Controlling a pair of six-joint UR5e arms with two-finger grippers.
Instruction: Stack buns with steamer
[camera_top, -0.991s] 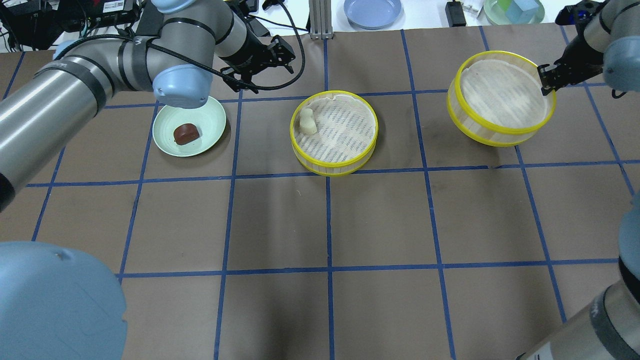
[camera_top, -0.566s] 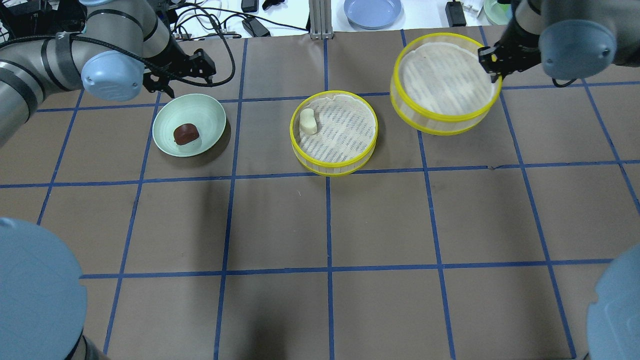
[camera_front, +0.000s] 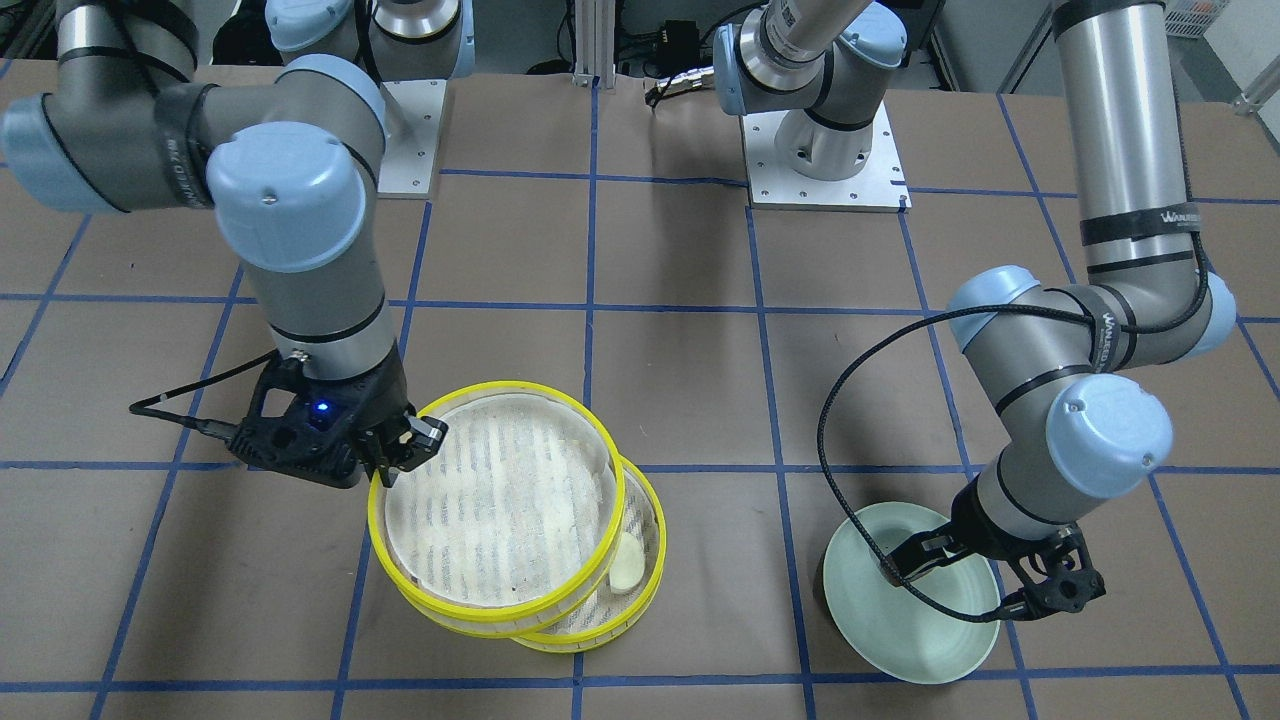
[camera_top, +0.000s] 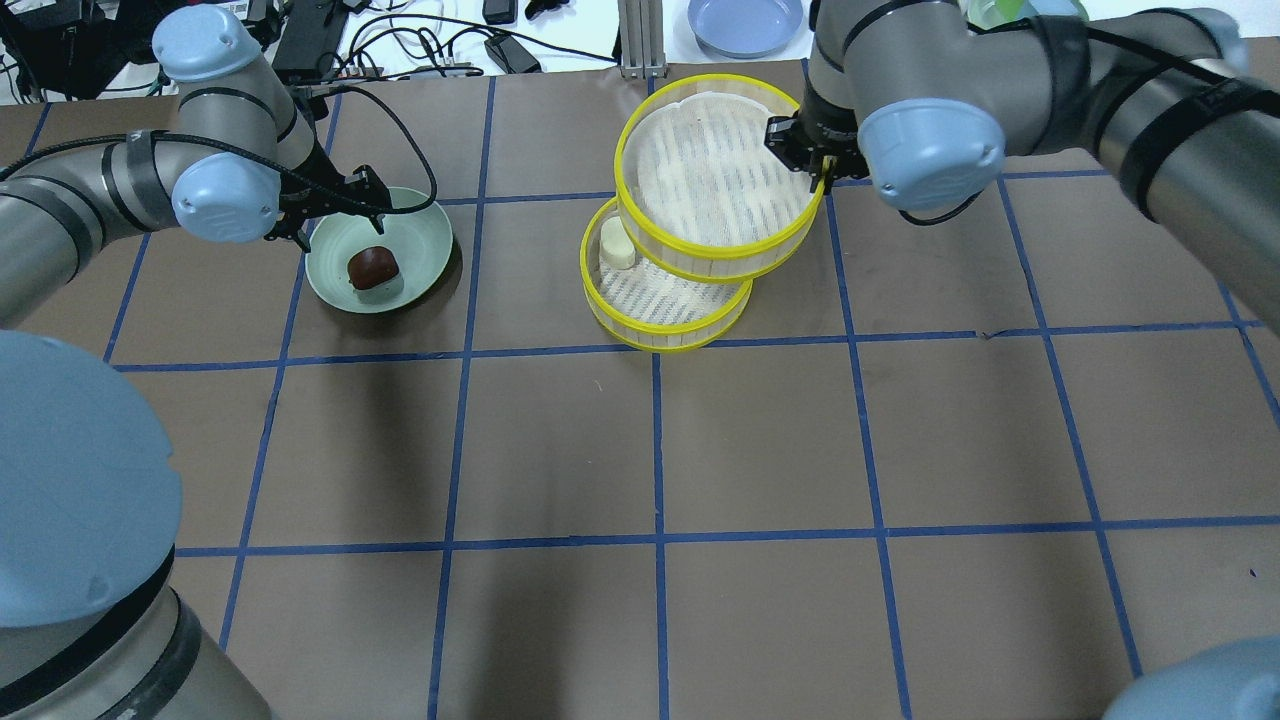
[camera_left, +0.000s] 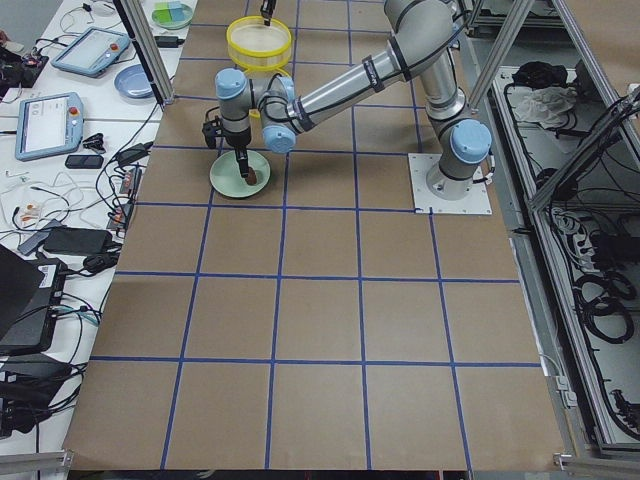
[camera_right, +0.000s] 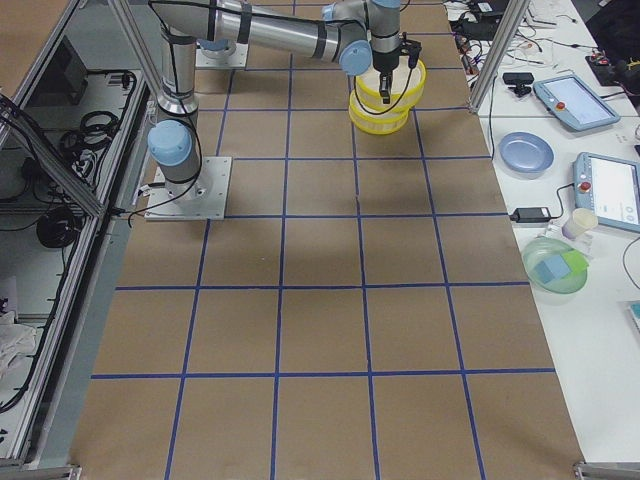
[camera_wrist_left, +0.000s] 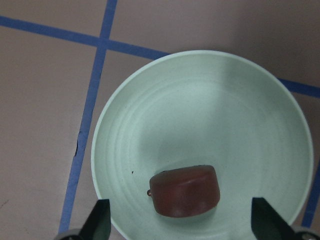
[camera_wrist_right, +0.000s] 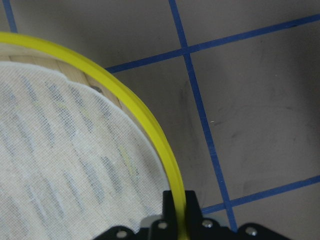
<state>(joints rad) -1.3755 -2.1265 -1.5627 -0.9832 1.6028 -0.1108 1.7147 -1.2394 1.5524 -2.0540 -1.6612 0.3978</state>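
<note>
I expect the brown bun to tip over and settle when I put it in the steamer basket, because it is stubby with rounded edges.
My right gripper is shut on the yellow rim of one steamer basket and holds it in the air, partly over the far right of the other steamer basket on the table. The grip shows in the right wrist view and the front view. The cream bun lies at the lower basket's left edge, uncovered. The brown bun lies in the mint-green plate. My left gripper hangs open just above the plate, its fingers either side of the bun.
A blue plate, cables and an aluminium post are on the white bench behind the table's far edge. Blue tape lines grid the brown table.
My right gripper has carried its basket left, from the table's right side to over the lower basket. My left gripper has swung left and come down over the plate with the brown bun.
</note>
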